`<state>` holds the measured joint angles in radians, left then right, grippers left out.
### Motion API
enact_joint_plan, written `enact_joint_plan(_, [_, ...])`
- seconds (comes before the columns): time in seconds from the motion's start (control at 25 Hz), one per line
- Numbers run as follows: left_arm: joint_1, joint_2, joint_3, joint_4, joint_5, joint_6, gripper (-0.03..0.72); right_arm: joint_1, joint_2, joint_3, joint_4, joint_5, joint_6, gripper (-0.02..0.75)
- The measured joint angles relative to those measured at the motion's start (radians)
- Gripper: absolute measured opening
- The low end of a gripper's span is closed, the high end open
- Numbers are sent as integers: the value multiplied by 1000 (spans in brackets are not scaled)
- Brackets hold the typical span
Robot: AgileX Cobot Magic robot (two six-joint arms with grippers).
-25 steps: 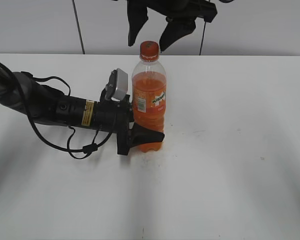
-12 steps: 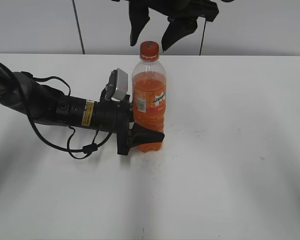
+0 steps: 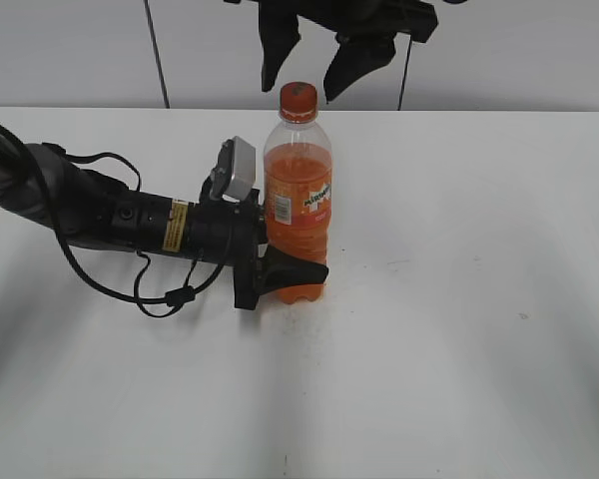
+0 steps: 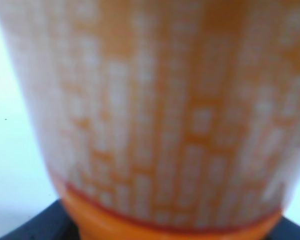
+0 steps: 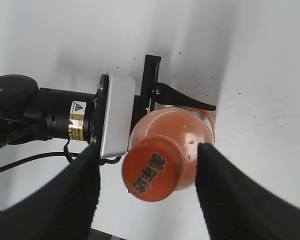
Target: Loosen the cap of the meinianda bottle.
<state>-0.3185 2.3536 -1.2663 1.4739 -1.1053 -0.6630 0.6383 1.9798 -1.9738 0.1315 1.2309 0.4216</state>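
Observation:
I expect the meinianda bottle to stay upright and facing front when I turn the orange cap, because my left gripper is closed on the bottle's lower body.
The meinianda bottle stands upright on the white table, full of orange drink, with its orange label facing front. Its orange cap sits on top, with dark markings that show in the right wrist view. My left gripper lies low on the table and is shut on the bottle's lower body; the left wrist view is filled by the blurred label. My right gripper hangs open just above the cap, one finger on each side of it, not touching.
The white table spreads around the bottle. A grey wall with vertical seams stands behind. The left arm and its cable lie across the table's left side.
The right gripper's fingers have shifted slightly above the cap. The bottle and the left arm have not moved.

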Motion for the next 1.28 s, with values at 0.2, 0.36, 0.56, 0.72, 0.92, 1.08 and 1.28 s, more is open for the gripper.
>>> enact_joint_plan(0.2, [0,0,0,0,0,0,400,0,0,0,0,0,0,452])
enact_joint_plan(0.36, [0,0,0,0,0,0,400,0,2,0,0,0,0,447])
enact_joint_plan(0.56, [0,0,0,-1,0,0,400,0,12,0,12,0,-3,447])
enact_joint_plan(0.72, [0,0,0,-1,0,0,400,0,18,0,18,0,-3,446])
enact_joint_plan(0.92, [0,0,0,-1,0,-1,400,0,18,0,20,0,-3,383])
enact_joint_plan(1.08, [0,0,0,-1,0,-1,400,0,18,0,19,1,-29,286])
enact_joint_plan(1.28, [0,0,0,-2,0,-1,400,0,18,0,19,1,-60,282])
